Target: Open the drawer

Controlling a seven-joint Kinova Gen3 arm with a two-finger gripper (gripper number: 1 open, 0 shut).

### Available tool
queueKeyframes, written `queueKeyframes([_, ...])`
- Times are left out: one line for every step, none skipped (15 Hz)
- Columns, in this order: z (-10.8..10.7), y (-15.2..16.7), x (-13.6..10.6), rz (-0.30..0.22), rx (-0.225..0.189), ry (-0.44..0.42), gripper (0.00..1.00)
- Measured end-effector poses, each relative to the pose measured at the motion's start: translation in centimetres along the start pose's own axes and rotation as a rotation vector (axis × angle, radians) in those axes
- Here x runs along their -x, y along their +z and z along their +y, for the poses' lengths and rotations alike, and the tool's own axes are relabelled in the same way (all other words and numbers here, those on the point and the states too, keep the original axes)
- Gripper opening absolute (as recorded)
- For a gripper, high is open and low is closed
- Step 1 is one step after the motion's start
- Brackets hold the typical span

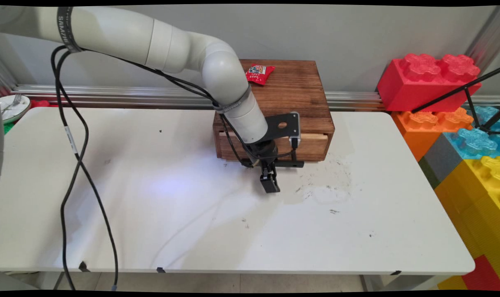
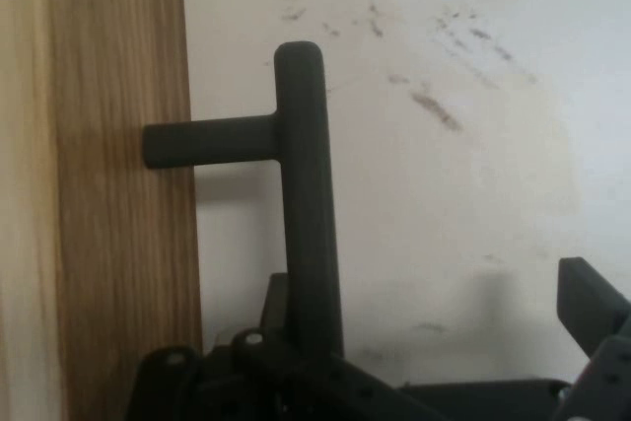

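Note:
I expect the drawer's pale top edge [image 1: 313, 136], which shows clear of the box, means the drawer will slide straight out when I pull, while the box stays put.
A dark wooden box [image 1: 299, 99] stands at the back of the white table [image 1: 151, 214], its drawer front [image 1: 312, 148] facing me. A black bar handle [image 1: 289, 163] juts from the drawer; in the hand view the handle [image 2: 306, 194] runs upright beside the wood [image 2: 118, 194]. My gripper [image 1: 270, 183] points down at the table just in front of the handle. In the hand view the gripper [image 2: 434, 293] is open: one finger [image 2: 592, 303] shows at the right, and the other side lies behind the handle bar. Nothing is held. A red snack packet [image 1: 259, 74] lies on the box top.
Large red, orange, blue and yellow toy blocks [image 1: 435, 78] are stacked past the table's right end. A plate with a fork [image 1: 11, 106] sits at the far left. Black cables [image 1: 74, 156] hang from the arm over the table's left half.

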Motion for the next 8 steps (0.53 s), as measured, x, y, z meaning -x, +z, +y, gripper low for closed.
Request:
queueKeyframes([0.4, -0.1, -0.1, 0.001, 0.006, -0.004, 1.00])
queueKeyframes([0.8, -0.2, -0.1, 0.002, 0.012, -0.008, 1.00])
queueKeyframes([1.3, -0.3, -0.1, 0.004, 0.018, -0.013, 1.00])
queueKeyframes([1.6, -0.3, -0.1, 0.005, 0.022, -0.016, 1.00])
queueKeyframes([2.0, -0.4, -0.1, 0.007, 0.027, -0.020, 1.00])
queueKeyframes([2.4, -0.5, -0.2, 0.008, 0.032, -0.023, 1.00])
queueKeyframes([2.8, -0.7, -0.2, 0.010, 0.038, -0.028, 1.00])
queueKeyframes([3.3, -0.8, -0.2, 0.012, 0.043, -0.032, 1.00])
